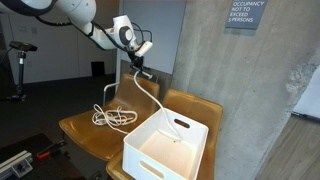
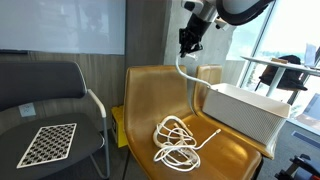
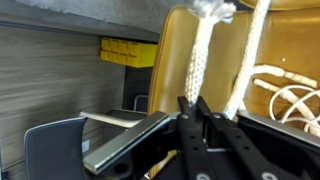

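The rope's tail (image 1: pixel 175 132) is hanging inside the white bin, and my gripper is already high up. I should swing away past the coil (image 1: pixel 115 117) and then put the rope down on the seat.
A white rope (image 1: pixel 117 117) lies partly coiled on the tan chair seat (image 1: pixel 85 133); the coil also shows in an exterior view (image 2: pixel 176 141). One strand (image 1: pixel 148 90) rises from the white bin to my gripper (image 1: pixel 139 69), which hangs high above the seat and is shut on the rope. In an exterior view the gripper (image 2: pixel 188 47) holds the strand (image 2: pixel 183 69) above the chair back. In the wrist view the jaws (image 3: pixel 195 103) pinch the rope (image 3: pixel 200 55), and a second strand (image 3: pixel 247 60) hangs beside it.
A white rectangular bin (image 1: pixel 168 143) stands on the seat next to the coil, also in an exterior view (image 2: pixel 243 109). A dark chair holding a checkerboard (image 2: pixel 48 142) stands beside it. A concrete wall (image 1: pixel 230 70) is behind. A yellow object (image 3: pixel 127 52) sits by the wall.
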